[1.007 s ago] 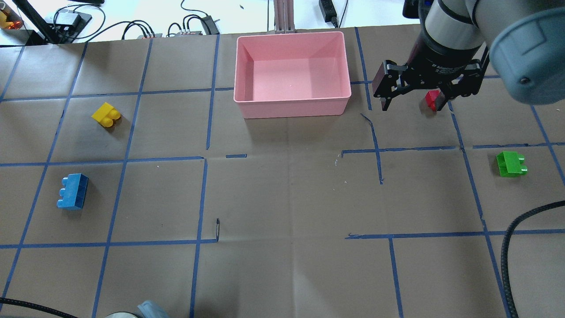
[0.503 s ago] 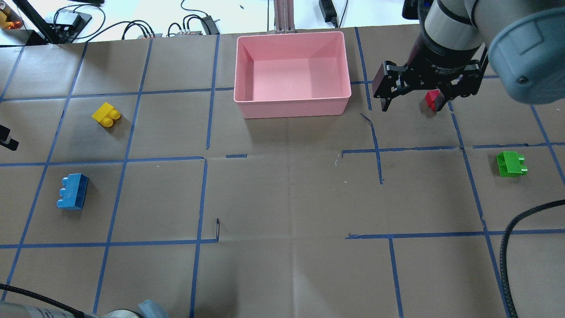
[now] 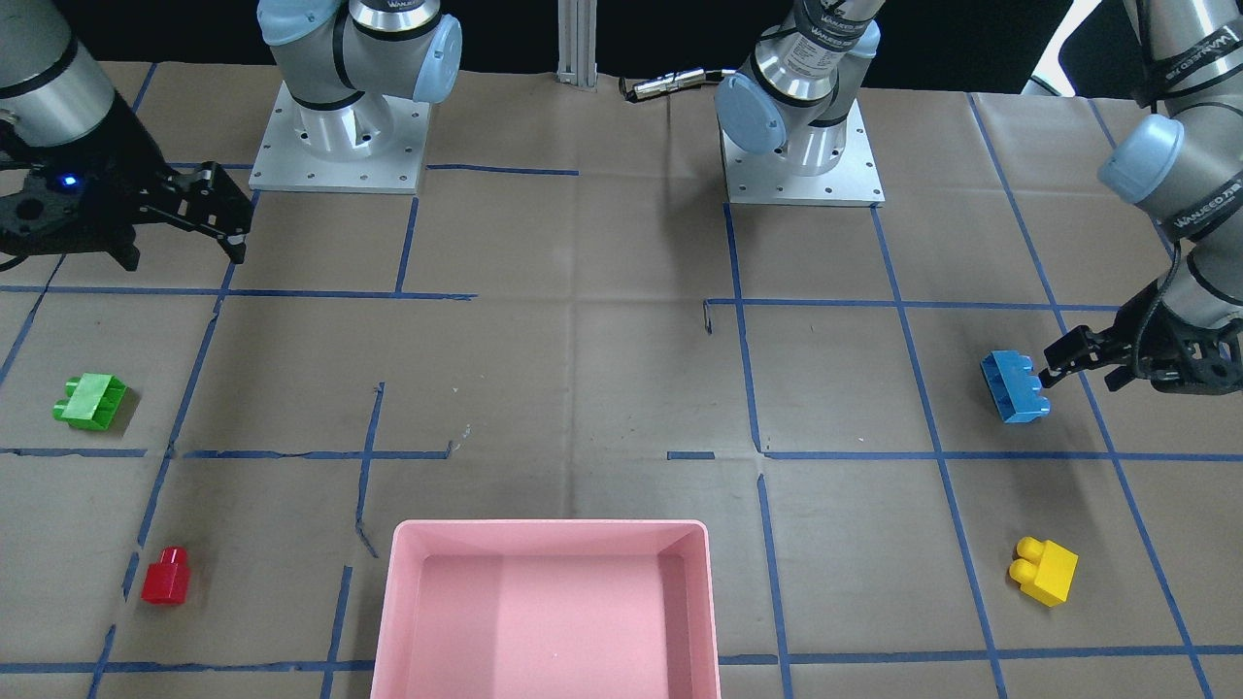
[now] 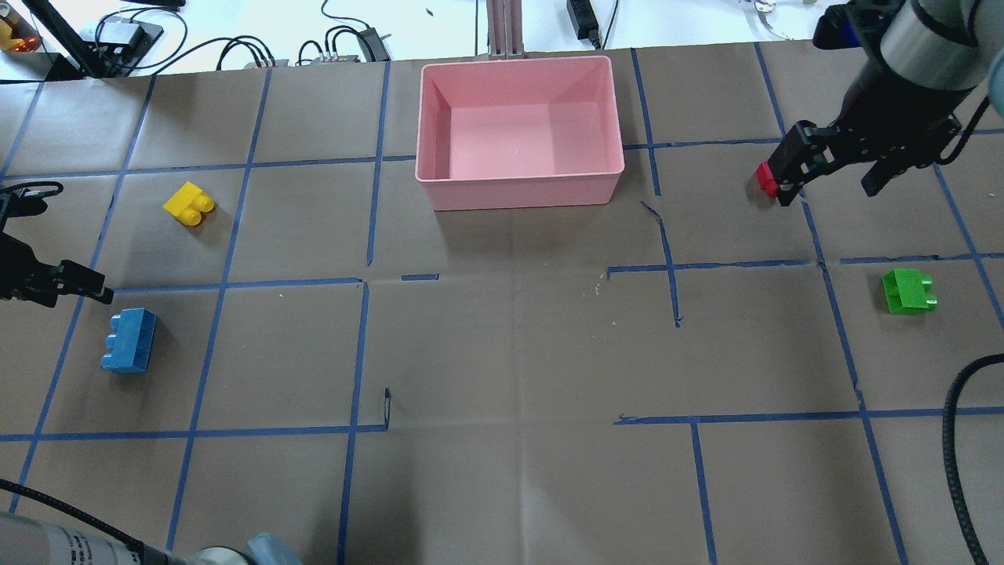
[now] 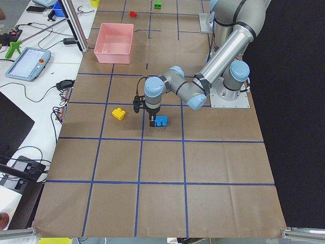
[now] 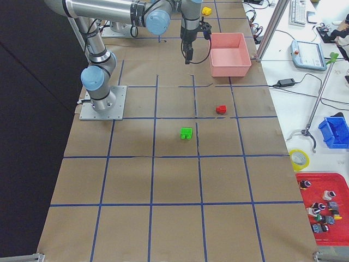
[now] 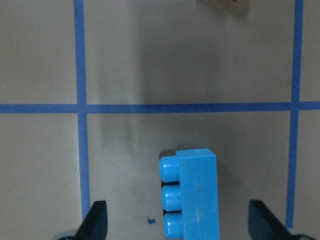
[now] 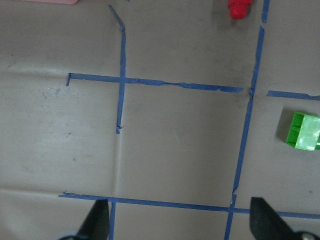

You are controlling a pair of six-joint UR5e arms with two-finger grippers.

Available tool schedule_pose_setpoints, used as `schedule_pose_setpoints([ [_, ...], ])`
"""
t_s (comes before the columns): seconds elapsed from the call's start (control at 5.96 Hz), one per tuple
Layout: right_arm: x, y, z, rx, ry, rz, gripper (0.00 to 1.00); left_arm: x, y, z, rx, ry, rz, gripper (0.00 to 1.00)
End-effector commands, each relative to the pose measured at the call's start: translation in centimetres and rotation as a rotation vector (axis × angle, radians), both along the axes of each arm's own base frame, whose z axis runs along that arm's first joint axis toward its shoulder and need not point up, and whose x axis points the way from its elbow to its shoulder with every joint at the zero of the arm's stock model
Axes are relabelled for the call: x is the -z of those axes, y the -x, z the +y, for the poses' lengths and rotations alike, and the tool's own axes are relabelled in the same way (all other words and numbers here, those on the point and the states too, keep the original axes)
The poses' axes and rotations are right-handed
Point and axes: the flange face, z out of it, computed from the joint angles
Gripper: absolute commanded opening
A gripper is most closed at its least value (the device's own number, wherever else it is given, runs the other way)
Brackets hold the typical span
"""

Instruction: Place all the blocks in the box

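Observation:
The left gripper's open fingers are lined up with the narrow way of the blue brick, so the robot should keep lowering until they are on either side of the brick's studs and back.
My left gripper [image 7: 178,225] is open, low over the table, with the blue three-stud brick [image 7: 192,195] between and just ahead of its fingertips; overhead it [image 4: 67,284] sits just behind that brick [image 4: 129,339]. My right gripper [image 4: 833,174] is open and empty, high above the table, one finger overlapping the red brick [image 4: 765,179]. From its wrist the red brick [image 8: 239,7] is far ahead and the green brick [image 8: 304,131] to the right. The yellow brick [image 4: 189,203] lies far left. The pink box [image 4: 518,190] stands empty at the back centre.
Brown paper with blue tape lines covers the table. The two arm bases [image 3: 340,136] stand on the robot's side. A black cable [image 4: 953,439] hangs at the right edge. Cables and devices [image 4: 329,47] lie beyond the box.
My right gripper has moved right, from over the red brick to its right, still open. My left gripper has come in from the left edge to the blue brick.

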Motion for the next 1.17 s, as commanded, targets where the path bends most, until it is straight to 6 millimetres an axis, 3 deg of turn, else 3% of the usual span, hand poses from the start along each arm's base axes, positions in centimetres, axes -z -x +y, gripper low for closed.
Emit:
schedule_pose_setpoints([
  [0.0, 0.8, 5.0, -0.2, -0.019, -0.006, -0.018, 0.99, 2.7, 0.2, -0.1, -0.016, -0.018, 0.035, 0.99],
  [0.17, 1.3, 6.7, -0.1, -0.046, -0.008, -0.022, 0.99, 4.0, 0.4, 0.0, -0.015, -0.036, 0.054, 0.99],
  [0.34, 2.2, 9.6, 0.3, -0.025, -0.002, -0.025, 0.99, 4.8, 1.5, -0.5, 0.006, -0.05, 0.061, 0.99],
  [0.5, 3.8, 12.0, 1.2, 0.031, -0.022, -0.054, 0.99, 4.9, 1.8, -0.5, 0.011, -0.055, 0.061, 0.99],
  [0.67, 5.2, 12.2, 0.9, 0.029, 0.03, -0.081, 0.99, 4.7, 1.8, -0.4, 0.015, -0.061, 0.056, 0.99],
  [0.84, 7.8, 13.6, -0.3, -0.004, 0.1, -0.037, 0.99, 4.5, 1.5, -0.3, 0.014, -0.061, 0.049, 0.99],
  [1.01, 9.9, 16.1, -0.3, 0.047, 0.073, -0.052, 0.99, 4.5, 1.4, -0.2, 0.012, -0.061, 0.049, 0.99],
])
